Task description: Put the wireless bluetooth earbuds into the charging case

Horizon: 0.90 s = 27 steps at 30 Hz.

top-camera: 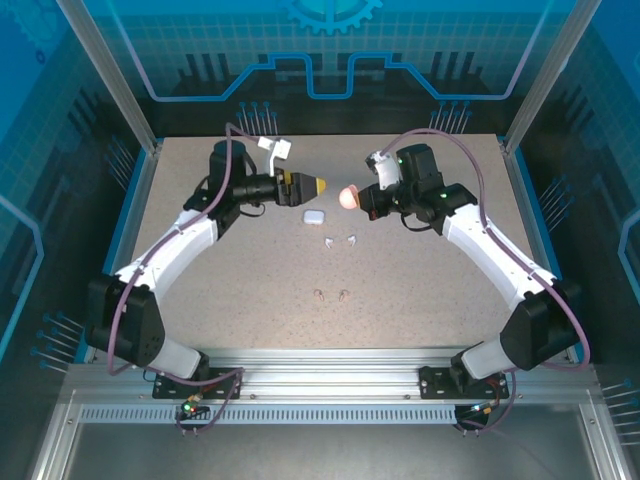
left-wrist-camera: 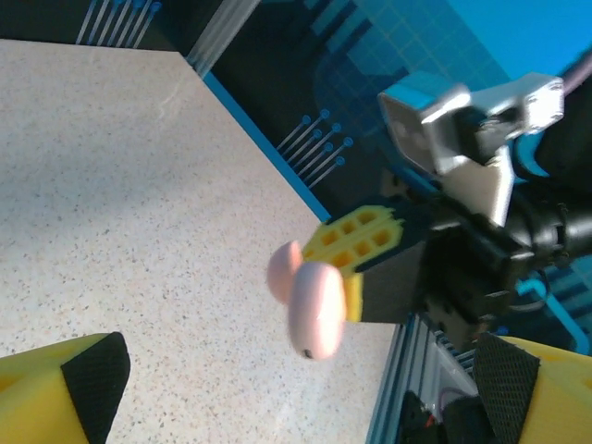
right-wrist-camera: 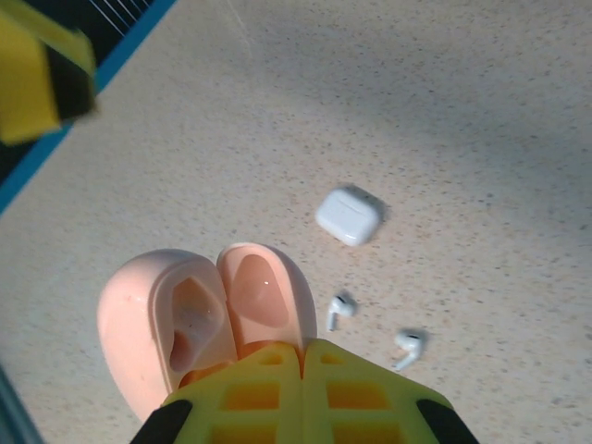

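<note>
My right gripper is pinching the open pink case's lid. My left gripper should take hold of the case's body so that my right gripper is free for the pinkish earbuds.
My right gripper is shut on the hinge end of a pink charging case, which it holds above the table with the lid swung open and both wells bare. In the top view this case hangs between the two arms. My left gripper faces it a short way off, open wide and holding nothing. On the table below lie a shut white case and two white earbuds. Two pinkish earbuds lie nearer the arm bases.
The speckled table has a blue raised edge and metal frame posts around it. The white case and white earbuds sit just below and between the grippers. The left side of the table is free.
</note>
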Motion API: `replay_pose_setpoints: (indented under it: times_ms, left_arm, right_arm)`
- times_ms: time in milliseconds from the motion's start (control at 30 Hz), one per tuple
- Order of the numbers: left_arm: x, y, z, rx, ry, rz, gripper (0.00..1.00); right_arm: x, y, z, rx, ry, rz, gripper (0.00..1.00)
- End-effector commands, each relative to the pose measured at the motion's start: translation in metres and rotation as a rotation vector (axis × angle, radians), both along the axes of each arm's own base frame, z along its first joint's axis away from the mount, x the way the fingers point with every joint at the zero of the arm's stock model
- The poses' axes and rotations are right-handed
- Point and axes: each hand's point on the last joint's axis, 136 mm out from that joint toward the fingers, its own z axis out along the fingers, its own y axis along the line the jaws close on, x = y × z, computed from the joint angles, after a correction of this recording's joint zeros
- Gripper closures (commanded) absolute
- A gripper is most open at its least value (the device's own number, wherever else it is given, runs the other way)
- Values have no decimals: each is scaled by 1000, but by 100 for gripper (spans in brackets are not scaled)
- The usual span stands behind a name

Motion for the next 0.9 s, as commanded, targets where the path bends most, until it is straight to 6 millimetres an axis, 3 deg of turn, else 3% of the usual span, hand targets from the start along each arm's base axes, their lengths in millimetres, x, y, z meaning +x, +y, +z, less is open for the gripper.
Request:
replay_pose_setpoints:
  times_ms: [0,333,500,700,867]
  left_arm:
    - [-16,-9,-11,64,41,-162,1]
    - [-10,-23,-49,151,228,-367,2]
    - [-11,-28,-56,163,254,-411,11]
    - [-17,-35,-60,142,279,-460,29]
    - [-19,-42,-67,150,282,-478,33]
  right_arm:
    - [3,-12,-2,-137,-52,57,100]
    - [9,7,-9,-200,-64,251,100]
    - [7,18,-15,-198,-40,305,100]
    - [4,26,-12,-180,-34,335,100]
    - [0,35,-8,-155,-33,356,100]
